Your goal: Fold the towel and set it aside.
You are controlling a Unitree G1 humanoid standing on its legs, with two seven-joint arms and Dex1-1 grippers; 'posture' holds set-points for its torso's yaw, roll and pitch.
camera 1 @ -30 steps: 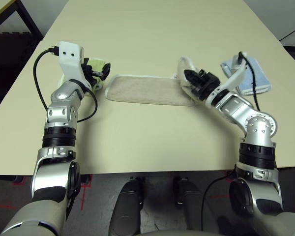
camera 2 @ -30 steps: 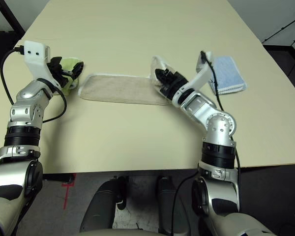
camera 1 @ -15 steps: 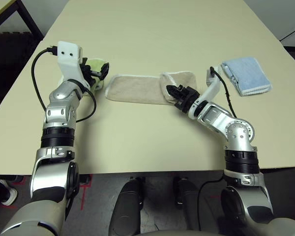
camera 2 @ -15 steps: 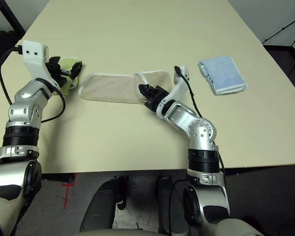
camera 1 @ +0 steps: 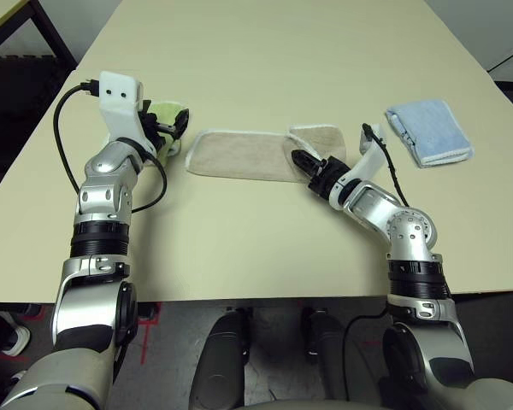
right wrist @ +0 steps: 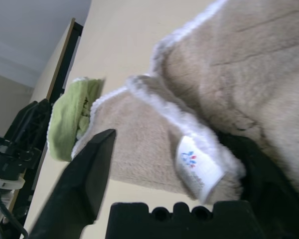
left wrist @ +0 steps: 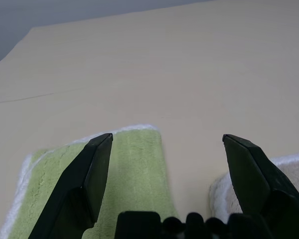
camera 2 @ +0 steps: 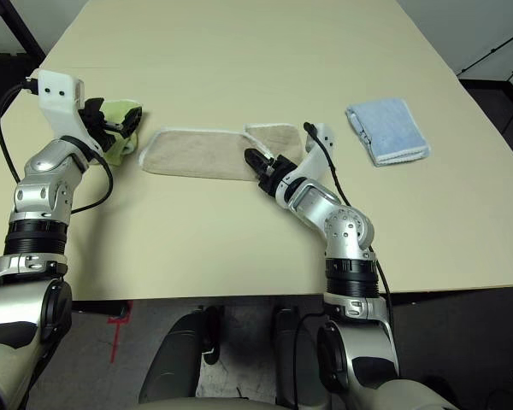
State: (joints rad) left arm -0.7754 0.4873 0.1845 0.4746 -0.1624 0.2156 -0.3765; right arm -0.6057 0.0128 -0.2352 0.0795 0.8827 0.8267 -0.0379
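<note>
The labelled corner of the beige towel's flap [right wrist: 202,167] is curling around my right gripper's finger. I should pull my right gripper back and put the corner down on the towel's strip [camera 1: 272,156].
The beige towel [camera 1: 239,155] lies in a long strip across the middle of the table. Its right end is folded back as a flap [camera 1: 318,137] on top of it. My right gripper [camera 1: 303,161] is low at the flap's near corner, open. In the right wrist view the white label [right wrist: 198,167] and towel corner lie between the spread fingers [right wrist: 87,179], and the other finger is partly under the cloth. My left gripper [camera 1: 173,126] hovers open at the towel's left end, over a green towel [left wrist: 134,169].
The lime-green towel [camera 1: 162,115] lies bunched just left of the beige strip. A folded light-blue towel [camera 1: 429,132] lies at the right. The tan table [camera 1: 265,51] has free room beyond and in front of the towels.
My right gripper carried the towel's raised right end leftwards, laid it over the strip and opened. The left arm has stayed still.
</note>
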